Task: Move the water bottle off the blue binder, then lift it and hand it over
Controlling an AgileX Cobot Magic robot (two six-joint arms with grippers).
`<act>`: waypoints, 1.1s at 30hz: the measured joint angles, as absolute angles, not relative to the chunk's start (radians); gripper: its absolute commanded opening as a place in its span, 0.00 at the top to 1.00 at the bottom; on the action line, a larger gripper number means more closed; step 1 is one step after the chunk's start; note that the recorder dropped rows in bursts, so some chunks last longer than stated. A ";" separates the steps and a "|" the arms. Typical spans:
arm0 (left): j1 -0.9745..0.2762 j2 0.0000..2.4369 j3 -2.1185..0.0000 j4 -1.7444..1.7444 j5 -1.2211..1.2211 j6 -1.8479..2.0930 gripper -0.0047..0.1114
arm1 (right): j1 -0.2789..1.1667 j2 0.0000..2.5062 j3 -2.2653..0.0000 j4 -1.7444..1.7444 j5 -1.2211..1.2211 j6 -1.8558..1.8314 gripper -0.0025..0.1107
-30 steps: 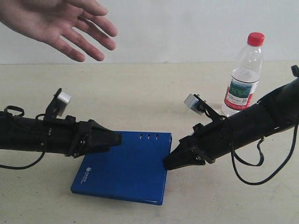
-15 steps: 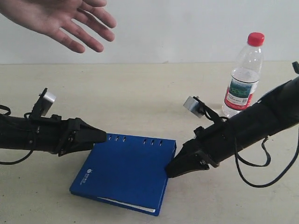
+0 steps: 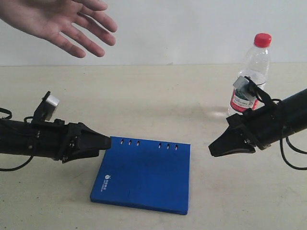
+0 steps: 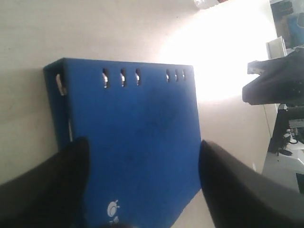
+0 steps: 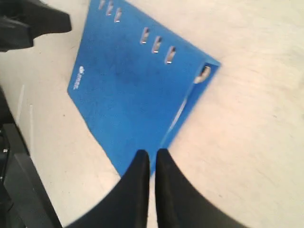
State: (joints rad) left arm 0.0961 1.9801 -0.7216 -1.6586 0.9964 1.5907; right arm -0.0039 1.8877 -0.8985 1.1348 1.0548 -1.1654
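Observation:
The fingers of my right gripper are closed and clear of the blue binder's side edge (image 3: 189, 177), so I need to open them and reach around that edge (image 3: 189, 160) before I lift the binder.
The water bottle (image 3: 250, 76), clear with a red cap, stands upright on the table at the back right, off the blue binder (image 3: 144, 175). The binder lies flat in the middle, ring holes on its far edge. My left gripper (image 3: 104, 142) is open at the binder's far-left corner; in the left wrist view (image 4: 142, 145) its fingers spread wide with the binder (image 4: 137, 142) ahead of them. My right gripper (image 3: 215, 149) is shut on nothing, hanging apart from the binder's right edge, in front of the bottle. In the right wrist view (image 5: 153, 152) its tips point at the binder (image 5: 128, 80).
An open human hand (image 3: 57, 21) hovers palm towards the camera at the upper left above the beige table (image 3: 158, 96). A pale wall rises behind the table. The right arm's cables (image 3: 292, 158) hang at the right edge.
My right gripper has drawn back to the right, away from the binder. The binder has slid right and its raised edge has dropped flat. The left gripper stays at its left edge.

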 measured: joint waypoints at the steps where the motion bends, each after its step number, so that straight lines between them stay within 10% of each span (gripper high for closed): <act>1: 0.096 1.980 -0.722 -1.661 1.003 1.591 0.43 | -0.008 1.888 -0.899 1.130 1.052 -1.160 0.98; 5: 0.096 1.983 -0.722 -1.666 0.998 1.591 0.43 | 0.010 1.888 -0.899 1.130 1.035 -1.152 0.93; 13: 0.096 1.999 -0.723 -1.648 0.928 1.493 0.43 | 0.123 1.900 -0.899 1.108 0.961 -1.121 0.46; 29: 0.011 2.139 -0.784 -1.636 1.169 1.463 0.43 | 0.137 2.044 -0.899 1.352 1.055 -1.318 0.46; 33: -0.005 2.142 -0.784 -1.635 1.217 1.503 0.64 | 0.139 2.046 -0.899 1.455 1.137 -1.418 0.73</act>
